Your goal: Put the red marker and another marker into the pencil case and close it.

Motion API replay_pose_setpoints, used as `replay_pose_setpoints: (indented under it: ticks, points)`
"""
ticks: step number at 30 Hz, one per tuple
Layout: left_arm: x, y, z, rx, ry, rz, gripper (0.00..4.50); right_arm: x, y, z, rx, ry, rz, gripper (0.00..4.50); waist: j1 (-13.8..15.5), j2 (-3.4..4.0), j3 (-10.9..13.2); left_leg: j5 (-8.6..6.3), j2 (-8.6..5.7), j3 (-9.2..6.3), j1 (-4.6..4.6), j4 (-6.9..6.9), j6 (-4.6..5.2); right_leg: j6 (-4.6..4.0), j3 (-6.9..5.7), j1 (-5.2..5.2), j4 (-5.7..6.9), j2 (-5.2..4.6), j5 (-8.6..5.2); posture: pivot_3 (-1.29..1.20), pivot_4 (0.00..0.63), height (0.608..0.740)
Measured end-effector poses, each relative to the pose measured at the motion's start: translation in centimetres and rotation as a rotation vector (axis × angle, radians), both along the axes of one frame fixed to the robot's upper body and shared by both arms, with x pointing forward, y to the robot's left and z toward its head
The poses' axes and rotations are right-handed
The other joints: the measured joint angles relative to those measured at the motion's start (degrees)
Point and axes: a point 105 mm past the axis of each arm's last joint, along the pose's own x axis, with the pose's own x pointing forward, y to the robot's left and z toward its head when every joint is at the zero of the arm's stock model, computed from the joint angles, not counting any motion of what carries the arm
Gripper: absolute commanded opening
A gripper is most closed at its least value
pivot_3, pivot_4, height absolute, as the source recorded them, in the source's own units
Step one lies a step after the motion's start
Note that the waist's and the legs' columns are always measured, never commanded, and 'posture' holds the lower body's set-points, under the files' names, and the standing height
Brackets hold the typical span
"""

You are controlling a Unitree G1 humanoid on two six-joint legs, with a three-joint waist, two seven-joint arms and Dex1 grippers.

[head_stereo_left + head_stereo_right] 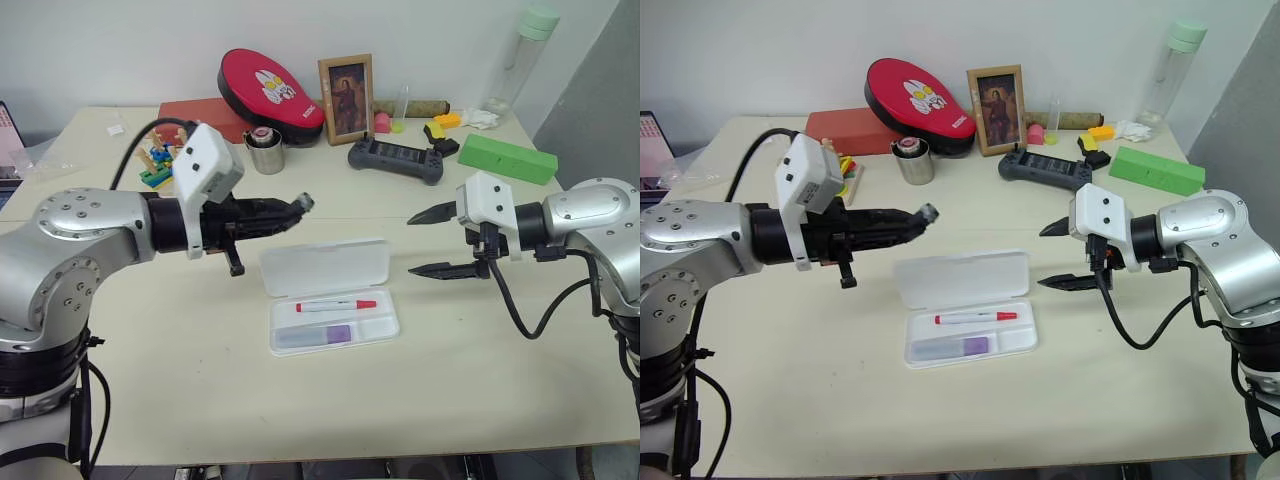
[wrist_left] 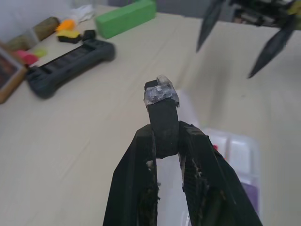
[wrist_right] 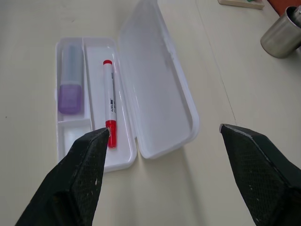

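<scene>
The pencil case's small compartment (image 1: 375, 330) is empty beside the lavender marker, so my left gripper should keep bringing the black object over and let go of it in that compartment.
The pencil case (image 1: 325, 267) lies open mid-table, its lid flat toward the back. In its tray lie the red marker (image 1: 336, 305) and, in front of it, the lavender marker (image 1: 335, 333); the right wrist view shows both the red marker (image 3: 110, 101) and the lavender marker (image 3: 70, 89). My left gripper (image 1: 290, 208) hovers above and left of the case, shut on a small black stubby object (image 2: 162, 117) with a clear tip. My right gripper (image 1: 412, 244) stands open just right of the case, pointing at it with nothing between its fingers.
Along the table's back are a red oval pad (image 1: 270, 92), a picture frame (image 1: 346, 98), a metal cup (image 1: 265, 152), a black controller (image 1: 395, 158), a green block (image 1: 507, 157) and a tall bottle (image 1: 525, 55). Toy blocks (image 1: 158, 165) sit back left.
</scene>
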Motion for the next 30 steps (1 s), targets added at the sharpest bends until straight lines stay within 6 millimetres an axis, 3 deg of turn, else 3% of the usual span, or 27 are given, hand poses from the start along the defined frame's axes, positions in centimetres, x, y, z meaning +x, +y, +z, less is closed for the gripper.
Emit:
replay_pose_setpoints:
  ticks: [5,9,14,23,27,30]
  points:
    - [-0.5,-1.1,-0.2,-0.025,0.028,-0.075,0.38,0.1,-0.1,0.0,-0.008,-0.007,-0.006,3.93,0.0,0.00,0.0,0.00,0.00,0.00,0.00,0.03,0.00,0.00,0.00,0.04,0.00,0.00,0.00,0.00,0.150,0.740]
    - [-1.6,-3.5,-2.4,-0.071,0.142,-0.207,0.38,0.1,-0.1,0.0,-0.008,-0.010,-0.008,3.93,0.1,0.02,0.0,0.00,0.00,-0.01,0.01,0.06,0.00,0.00,0.00,0.07,0.00,0.00,0.00,0.00,0.150,0.740]
    - [-2.4,-5.0,-6.7,-0.074,0.310,-0.251,0.38,0.1,-0.2,0.1,-0.006,-0.014,-0.011,3.93,0.1,0.02,0.0,0.00,0.00,-0.03,0.00,0.06,0.00,0.00,0.00,0.03,0.02,0.01,0.00,0.00,0.150,0.740]
    - [-1.8,-6.2,-9.9,0.044,0.281,-0.238,0.38,0.1,-0.2,0.1,-0.006,-0.014,-0.011,3.93,0.3,0.03,0.0,0.00,0.00,-0.02,0.01,0.09,0.00,0.00,0.00,0.06,0.01,0.01,0.00,0.00,0.150,0.740]
    - [-1.1,-6.7,-12.2,0.143,0.234,-0.238,0.38,0.1,-0.2,0.1,-0.006,-0.014,-0.011,3.93,0.3,0.02,0.0,0.00,-0.01,-0.02,0.00,0.09,0.00,0.00,0.00,0.06,-0.01,0.01,0.00,0.00,0.150,0.740]
    - [-1.2,-7.4,-12.2,0.147,0.202,-0.268,0.38,0.1,-0.2,0.1,-0.006,-0.014,-0.012,3.93,0.4,0.02,0.0,0.00,0.00,-0.02,0.00,0.09,0.00,0.00,0.00,0.06,0.00,0.01,0.00,0.00,0.150,0.740]
